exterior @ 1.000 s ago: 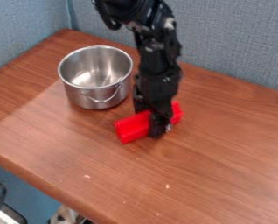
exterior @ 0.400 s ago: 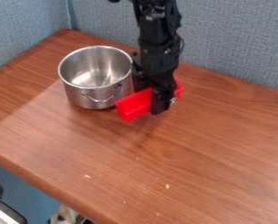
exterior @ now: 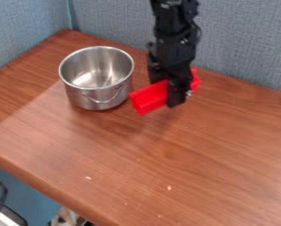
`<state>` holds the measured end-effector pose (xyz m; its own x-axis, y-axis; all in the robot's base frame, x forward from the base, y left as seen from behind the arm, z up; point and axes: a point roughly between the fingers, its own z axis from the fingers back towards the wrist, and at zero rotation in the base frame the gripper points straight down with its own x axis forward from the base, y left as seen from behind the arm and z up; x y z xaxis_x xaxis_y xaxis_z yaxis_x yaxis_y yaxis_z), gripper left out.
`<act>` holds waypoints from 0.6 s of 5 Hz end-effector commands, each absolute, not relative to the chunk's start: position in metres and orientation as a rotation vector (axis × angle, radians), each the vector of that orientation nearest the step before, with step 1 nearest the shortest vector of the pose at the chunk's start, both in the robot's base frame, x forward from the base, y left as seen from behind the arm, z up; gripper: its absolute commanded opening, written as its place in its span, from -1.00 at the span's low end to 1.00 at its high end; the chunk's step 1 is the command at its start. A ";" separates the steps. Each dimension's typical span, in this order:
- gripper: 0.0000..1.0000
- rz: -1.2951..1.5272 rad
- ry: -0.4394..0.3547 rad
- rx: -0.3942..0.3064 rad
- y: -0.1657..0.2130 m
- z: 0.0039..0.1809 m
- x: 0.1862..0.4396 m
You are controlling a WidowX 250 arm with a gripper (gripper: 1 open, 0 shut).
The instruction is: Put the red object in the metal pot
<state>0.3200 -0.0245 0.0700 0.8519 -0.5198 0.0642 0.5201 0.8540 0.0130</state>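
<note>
My gripper should go on moving the red object over the pot's rim until it is above the opening before it lets go. The object hangs clear beside the metal pot's empty opening.
The red object is a bright red elongated block, hanging clear of the wooden table and tilted slightly. My gripper points straight down and is shut on the red object near its right end, black fingers on either side. The metal pot, shiny and round with straight sides, stands on the table to the left of the block, its opening empty. The block's left end is just right of the pot's rim and apart from it.
The wooden table spreads out toward the front and right. A blue-grey wall stands behind the pot. The table's front edge runs diagonally at the lower left.
The gripper has lifted the red object off the table and carried it up and to the right. The pot has not moved.
</note>
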 end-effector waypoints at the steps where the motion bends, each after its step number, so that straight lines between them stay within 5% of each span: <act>1: -1.00 -0.559 -0.110 0.000 -0.030 0.078 0.336; 2: -1.00 -0.604 -0.124 -0.008 -0.034 0.073 0.339; 3: -1.00 -0.623 -0.124 -0.037 -0.030 0.091 0.341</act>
<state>0.3333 -0.0310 0.0705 0.8095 -0.5832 0.0678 0.5859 0.8099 -0.0283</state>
